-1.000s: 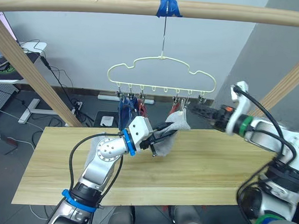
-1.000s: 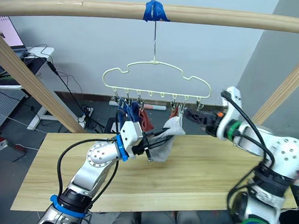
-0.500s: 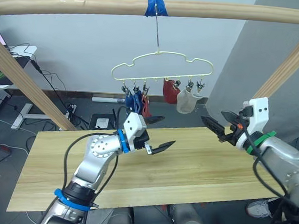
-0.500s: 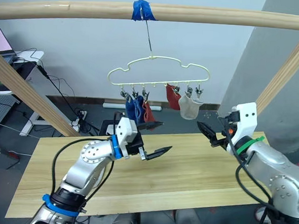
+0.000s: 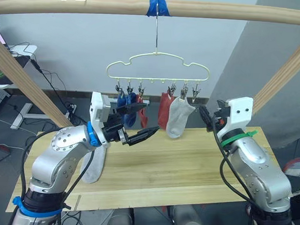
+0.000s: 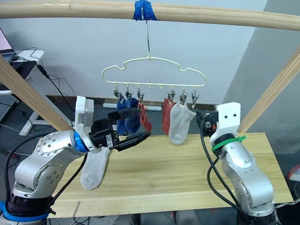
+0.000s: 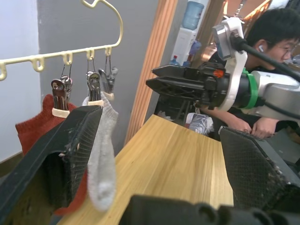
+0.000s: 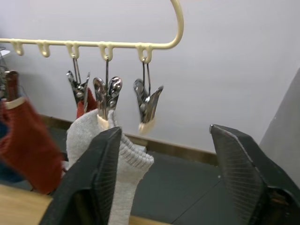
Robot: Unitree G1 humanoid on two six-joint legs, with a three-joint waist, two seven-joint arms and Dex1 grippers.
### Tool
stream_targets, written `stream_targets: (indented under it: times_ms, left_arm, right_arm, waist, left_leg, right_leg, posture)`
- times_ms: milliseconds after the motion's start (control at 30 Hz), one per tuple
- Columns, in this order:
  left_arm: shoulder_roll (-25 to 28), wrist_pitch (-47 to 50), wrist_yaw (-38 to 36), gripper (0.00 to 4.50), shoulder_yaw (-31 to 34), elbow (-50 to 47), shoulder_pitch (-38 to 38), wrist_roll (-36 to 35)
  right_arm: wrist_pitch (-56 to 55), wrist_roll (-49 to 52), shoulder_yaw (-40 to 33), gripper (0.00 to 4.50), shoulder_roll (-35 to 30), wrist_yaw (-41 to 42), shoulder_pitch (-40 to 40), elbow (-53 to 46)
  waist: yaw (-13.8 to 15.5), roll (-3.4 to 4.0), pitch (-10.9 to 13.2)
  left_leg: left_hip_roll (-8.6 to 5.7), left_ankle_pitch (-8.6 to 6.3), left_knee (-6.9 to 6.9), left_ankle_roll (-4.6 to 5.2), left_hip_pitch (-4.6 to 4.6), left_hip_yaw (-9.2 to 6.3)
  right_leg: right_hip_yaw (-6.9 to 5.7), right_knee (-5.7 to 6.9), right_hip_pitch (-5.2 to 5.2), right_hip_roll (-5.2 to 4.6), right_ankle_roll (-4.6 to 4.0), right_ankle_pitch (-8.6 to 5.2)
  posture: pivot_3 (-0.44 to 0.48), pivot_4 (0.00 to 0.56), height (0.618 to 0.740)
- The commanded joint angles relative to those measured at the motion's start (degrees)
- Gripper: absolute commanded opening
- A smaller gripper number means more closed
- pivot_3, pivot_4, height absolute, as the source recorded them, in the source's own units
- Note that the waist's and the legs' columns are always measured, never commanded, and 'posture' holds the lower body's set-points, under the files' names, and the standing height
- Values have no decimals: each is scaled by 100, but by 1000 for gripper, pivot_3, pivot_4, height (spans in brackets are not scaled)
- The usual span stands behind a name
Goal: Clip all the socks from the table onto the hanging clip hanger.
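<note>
The end clip's metal handles [image 8: 148, 93] are spread apart above its closed pale tips [image 8: 146, 126], so the clip's tips will open when I squeeze the handles.
The pale yellow clip hanger [image 5: 158, 67] hangs from the wooden pole by a long hook. Clipped along its bar are two blue socks [image 5: 124, 107], a rust red sock [image 5: 141, 116], a second red sock [image 5: 163, 109] and a light grey sock [image 5: 178, 117]. The end clip [image 8: 147, 105] beside the grey sock is empty. Another grey sock [image 6: 94, 168] lies on the table [image 5: 187, 166] at the left, under my left forearm. My left gripper [image 5: 140, 122] is open in the air in front of the left hanging socks, holding nothing. My right gripper [image 5: 206, 118] is open to the right of the grey sock.
Slanting wooden frame poles [image 5: 19, 79] rise at both ends of the table, and the top pole [image 5: 70, 4] runs overhead. A seated person [image 7: 276, 33] shows behind my right arm in the left wrist view. Cables and a desk stand on the floor at the far left.
My left gripper let go of the grey sock, which now hangs clipped, and drew back left. My right gripper pulled away from the clip to the right. The camera shifted.
</note>
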Motion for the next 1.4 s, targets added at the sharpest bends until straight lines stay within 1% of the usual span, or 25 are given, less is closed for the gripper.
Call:
stream_targets:
  times_ms: [33, 100, 200, 400, 500, 667, 967, 1400]
  left_arm:
    - [-60, 66, 233, 4500, 94, -351, 25, -99]
    - [-70, 93, 289, 4500, 90, -385, 33, -109]
    - [-62, 114, 343, 4500, 58, -530, 146, -129]
    - [-55, 126, 466, 4500, 86, -735, 363, -129]
    - [-47, 120, 486, 4500, 80, -742, 363, -129]
    - [-47, 108, 503, 4500, 62, -734, 339, -114]
    - [-72, 103, 533, 4500, 10, -760, 323, -93]
    - [-86, 56, 556, 4500, -20, -781, 335, -43]
  right_arm:
    - [-427, -436, 70, 3267, 190, -87, -208, 141]
    - [-507, -575, 77, 3267, 262, -37, -227, 208]
    - [-613, -711, 114, 2656, 422, 11, -331, 441]
    - [-848, -959, 150, 2656, 747, 102, -471, 869]
    - [-930, -1071, 136, 2656, 844, 111, -544, 1014]
    - [-1057, -1270, 53, 2656, 1043, -13, -695, 1268]
    - [-1166, -1502, -47, 2656, 1227, -49, -790, 1443]
    - [-1366, -1692, -60, 2656, 1390, -14, -1102, 1968]
  waist:
    - [15, 0, 0]
    - [41, 0, 0]
    - [60, 0, 0]
    - [127, 0, 0]
    - [181, 0, 0]
    - [189, 0, 0]
    - [190, 0, 0]
    - [193, 1, -1]
  left_leg:
    - [1, 0, 0, 0, 1, 0]
    - [2, 0, 0, 0, 1, -2]
    - [1, 0, 0, 0, 0, -2]
    - [2, 0, 0, 0, 3, -4]
    - [2, 0, 1, 0, 4, -3]
    - [0, 0, 2, 0, 3, -2]
    - [0, 0, 1, 0, 3, -4]
    - [0, 0, 2, 0, 4, -3]
  right_leg:
    - [-1, 1, 0, 1, 0, 0]
    - [-2, 3, -1, 1, -1, 0]
    - [-2, 3, 0, 1, -1, 0]
    - [-3, 11, -1, 2, -3, 0]
    - [-2, 12, 0, 2, -3, 0]
    - [-2, 11, 0, 0, -3, 1]
    - [-2, 14, 0, 0, -3, 1]
    - [-2, 17, 0, -1, -5, 2]
  posture:
    - [-167, 193, 740]
    - [-161, 191, 740]
    - [-148, 188, 740]
    - [-129, 185, 740]
    - [-126, 185, 740]
    - [-123, 187, 740]
    - [-119, 189, 740]
    - [-110, 184, 740]
